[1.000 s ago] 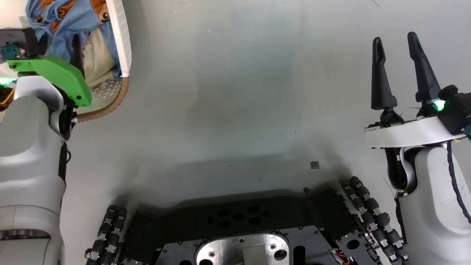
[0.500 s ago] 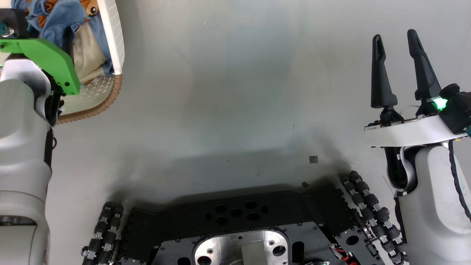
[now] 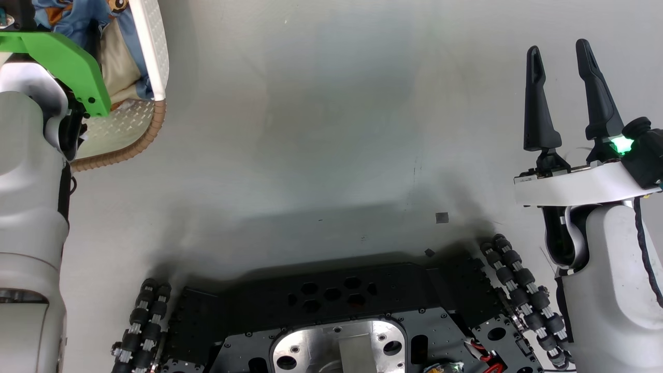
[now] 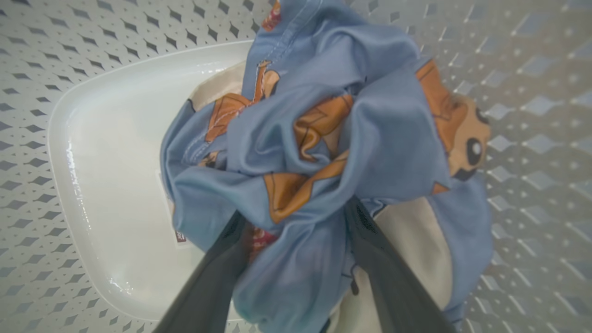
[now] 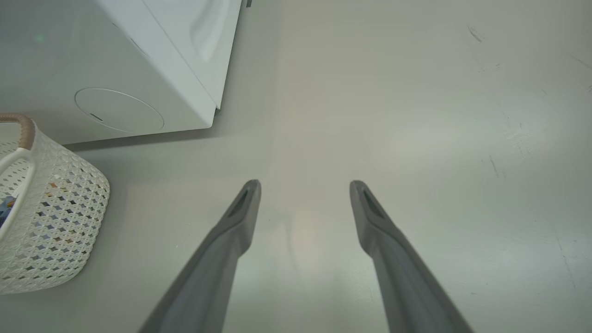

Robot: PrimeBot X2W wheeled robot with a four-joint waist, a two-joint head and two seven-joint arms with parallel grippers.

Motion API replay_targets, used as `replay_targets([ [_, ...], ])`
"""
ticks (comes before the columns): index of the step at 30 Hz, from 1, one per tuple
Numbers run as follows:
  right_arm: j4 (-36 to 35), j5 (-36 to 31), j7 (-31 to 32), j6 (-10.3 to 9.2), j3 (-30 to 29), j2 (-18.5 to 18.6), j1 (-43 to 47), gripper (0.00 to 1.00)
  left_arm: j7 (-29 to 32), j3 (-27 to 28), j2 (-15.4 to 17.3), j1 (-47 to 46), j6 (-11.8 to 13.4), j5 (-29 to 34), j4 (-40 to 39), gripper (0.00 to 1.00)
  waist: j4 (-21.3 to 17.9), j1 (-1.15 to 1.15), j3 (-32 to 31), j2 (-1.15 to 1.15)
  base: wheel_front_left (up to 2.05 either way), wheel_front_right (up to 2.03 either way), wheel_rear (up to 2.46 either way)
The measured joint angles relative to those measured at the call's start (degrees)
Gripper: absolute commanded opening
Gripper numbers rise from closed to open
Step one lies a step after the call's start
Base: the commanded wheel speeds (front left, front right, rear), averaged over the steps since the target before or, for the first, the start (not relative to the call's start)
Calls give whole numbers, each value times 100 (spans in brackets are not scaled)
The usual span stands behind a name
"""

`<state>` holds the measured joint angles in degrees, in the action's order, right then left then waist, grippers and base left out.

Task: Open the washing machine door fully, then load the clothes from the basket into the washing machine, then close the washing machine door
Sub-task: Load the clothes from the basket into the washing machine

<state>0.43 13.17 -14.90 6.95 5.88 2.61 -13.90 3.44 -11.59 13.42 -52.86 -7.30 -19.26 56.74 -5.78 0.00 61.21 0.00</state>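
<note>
I expect the whole tangled heap point(image 4: 316, 150) to come up together and leave the basket empty when I lift the clothes, because white bottom point(image 4: 116, 177) shows beside the heap.
The basket point(image 3: 127, 122) stands on the floor at the top left of the head view, with the clothes point(image 3: 77, 18) in it, light blue with orange-brown bears and a cream lining. My left arm reaches down into it. In the left wrist view my left gripper point(image 4: 296, 212) is open, its spread fingers point(image 4: 388, 277) pushed into the clothes point(image 4: 323, 138) so that fabric bulges between them over the basket's white bottom point(image 4: 115, 175). My right gripper point(image 3: 558, 46) hangs open over bare floor at the right point(image 5: 304, 185). The washing machine point(image 5: 152, 60) shows its lower corner. The washing machine door is out of view.
The washer's round flap point(image 5: 119, 110) sits just behind the basket point(image 5: 60, 203). My black base with roller wheels point(image 3: 331, 316) lies along the bottom of the head view. A small dark scrap point(image 3: 442, 217) lies on the grey floor.
My left arm has moved further up the head view, deeper over the basket and the clothes. The view itself has shifted slightly. The right gripper has stayed in place, open.
</note>
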Motion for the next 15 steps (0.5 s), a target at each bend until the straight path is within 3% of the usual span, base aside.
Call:
replay_targets([
  [8,-2,0,0,-2,-3,0,32,100,0,-110,-1,-35,0,-118,151,100,-46,0,-22,0,0,0,0],
  [9,-2,0,0,-3,-3,0,33,100,1,-121,-4,-37,0,-147,181,85,-53,0,-27,0,0,0,0],
  [10,-3,0,0,-4,-3,0,34,100,1,-129,-14,-37,0,-165,202,31,-60,0,-31,0,0,0,0],
  [11,-4,0,0,-5,-4,0,34,100,1,-131,-30,-37,0,-192,209,0,-66,0,-37,0,0,0,0],
  [15,-47,1,0,-52,-15,0,33,100,-11,-160,-130,-65,0,-328,209,0,-84,0,-59,0,0,0,0],
])
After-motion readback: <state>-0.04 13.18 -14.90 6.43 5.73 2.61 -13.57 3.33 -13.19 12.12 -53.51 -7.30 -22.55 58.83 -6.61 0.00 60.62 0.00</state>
